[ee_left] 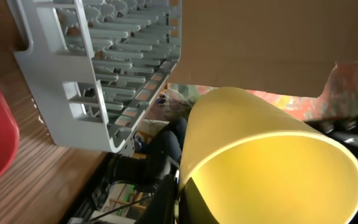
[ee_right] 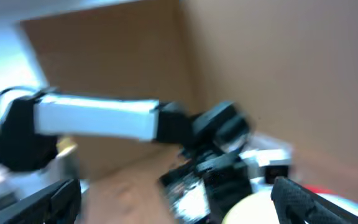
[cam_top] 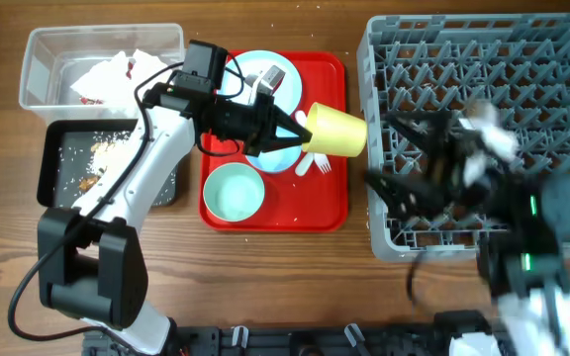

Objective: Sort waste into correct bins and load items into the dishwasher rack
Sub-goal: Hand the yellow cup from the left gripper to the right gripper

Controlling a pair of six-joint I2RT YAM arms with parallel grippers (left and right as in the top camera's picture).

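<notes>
The yellow cup's rim [cam_top: 311,127] is held in my left gripper short of the rack, so my right gripper should grab the cup's base [cam_top: 361,138] and put the cup there with its rim down.
My left gripper [cam_top: 300,133] is shut on the rim of the small yellow cup [cam_top: 336,131] and holds it on its side above the right edge of the red tray, close to the grey dishwasher rack [cam_top: 483,59]. In the left wrist view the cup [ee_left: 266,162] fills the lower right of the frame, with the gripper [ee_left: 185,199] at its rim and the rack [ee_left: 110,68] beyond. My right gripper [cam_top: 384,156] is blurred, open and empty over the rack's left side. In the right wrist view it [ee_right: 179,205] is wide open. A stained napkin [cam_top: 112,74] lies in the clear tub [cam_top: 38,59]. Food scraps [cam_top: 97,153] lie in the black tray [cam_top: 52,178].
The red tray [cam_top: 315,213] holds a pale blue plate [cam_top: 250,69], a pale green bowl [cam_top: 234,193] and a white fork and spoon [cam_top: 317,166]. A pale blue dish [cam_top: 270,158] is partly hidden under my left gripper. The rack's near wall stands right of the tray.
</notes>
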